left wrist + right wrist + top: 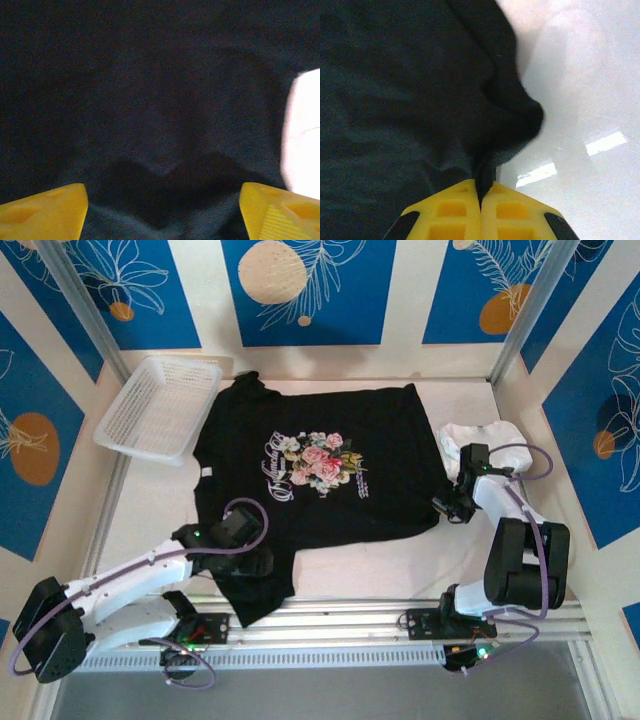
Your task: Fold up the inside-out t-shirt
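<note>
The t-shirt [365, 520] will show a plain black bottom side when the robot lifts the t-shirt's near edge and turns it over, since the floral print [320, 462] is facing up.
The t-shirt [320, 420] lies spread flat on the white table, black, with its pink-and-white floral print [315, 462] facing up. My left gripper [258, 565] hovers over the shirt's near left part. In the left wrist view its yellow fingers [45, 210] stand wide apart, open, with black cloth [160, 100] below the left gripper [162, 197]. My right gripper [447, 508] is at the shirt's near right corner. The right wrist view shows the right gripper [481, 187] shut on a pinched fold of the black cloth [395, 90].
A white mesh basket [160, 405] sits at the back left. A small white folded garment [480, 435] lies just right of the shirt, behind the right wrist. Bare white table [585, 100] lies to the right of the held corner. Metal rails [340, 615] run along the near edge.
</note>
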